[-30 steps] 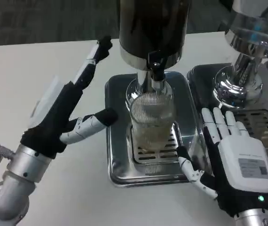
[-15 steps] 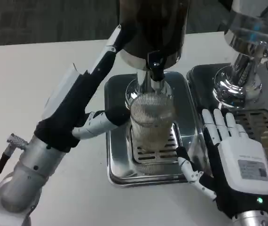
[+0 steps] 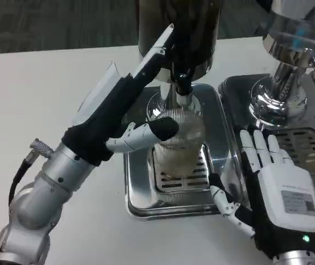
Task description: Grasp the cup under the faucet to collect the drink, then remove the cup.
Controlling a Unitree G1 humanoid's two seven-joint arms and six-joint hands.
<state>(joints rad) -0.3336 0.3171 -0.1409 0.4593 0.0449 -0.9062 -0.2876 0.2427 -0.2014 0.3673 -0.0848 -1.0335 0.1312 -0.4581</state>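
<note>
I expect the ribbed cup to hold a shallow pool of dark drink when I lift it, because it stands under the dark dispenser's black faucet.
A clear ribbed cup stands on the grate of a silver drip tray, right under the black faucet of a dark dispenser. My left hand reaches in from the left. Its fingers slant up and right across the dispenser's lower front, by the faucet, and its thumb lies across the cup's left front. The fingers are not wrapped around the cup. My right hand lies flat and open beside the tray's right edge, apart from the cup.
A second, chrome dispenser stands at the back right on its own drip tray, just beyond my right hand. Bare white table spreads out to the left.
My left hand has swung right and forward, from beside the tray to against the cup, with its thumb now in front of the cup. The right hand has stayed put.
</note>
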